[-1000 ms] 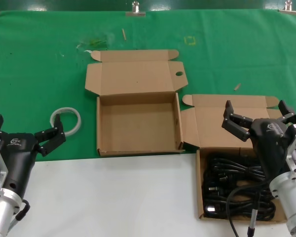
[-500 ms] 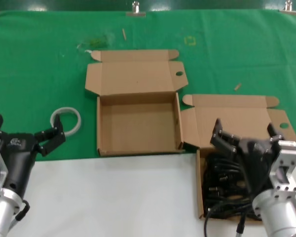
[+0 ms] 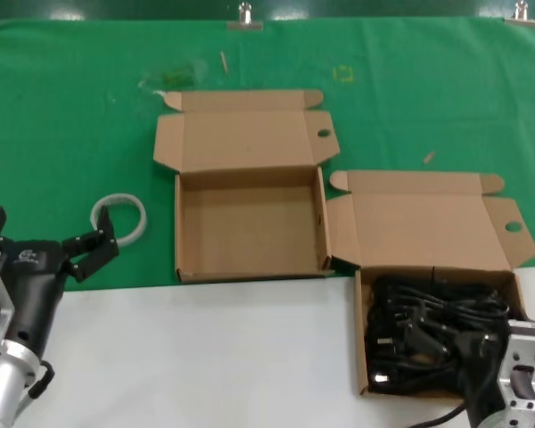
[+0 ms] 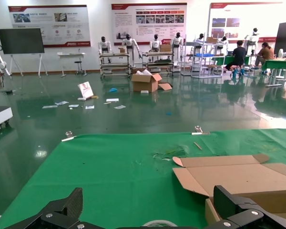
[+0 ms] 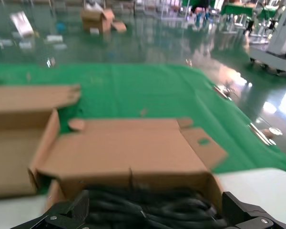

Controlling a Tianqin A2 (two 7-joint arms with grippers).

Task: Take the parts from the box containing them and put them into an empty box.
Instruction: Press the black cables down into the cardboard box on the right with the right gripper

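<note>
The coiled black power cord [image 3: 425,314] will stay bundled together when I pick it up, because the parts of the power cord run side [image 3: 456,301] by side in gathered loops.
The black power cords [image 3: 432,325] lie coiled in the brown box containing them [image 3: 361,334] at the near right, its lid [image 3: 423,223] folded back. The empty box [image 3: 250,267] stands open at the centre. My right gripper [image 5: 157,214] is open and low over the cords [image 5: 148,207], one finger on each side of the pile. In the head view only its wrist [image 3: 522,379] shows at the bottom edge, and its fingers are lost among the cords. My left gripper [image 3: 52,230] is open and empty at the near left; it also shows in the left wrist view [image 4: 148,205].
A white tape ring [image 3: 119,217] lies on the green cloth [image 3: 71,134] just beyond my left gripper. The empty box's lid [image 3: 241,134] stands folded back. A white table strip [image 3: 205,348] runs along the near side. Small scraps [image 3: 429,157] lie on the cloth.
My right gripper has moved down and toward me, from above the full box's lid to low over the cords. My left arm has not moved.
</note>
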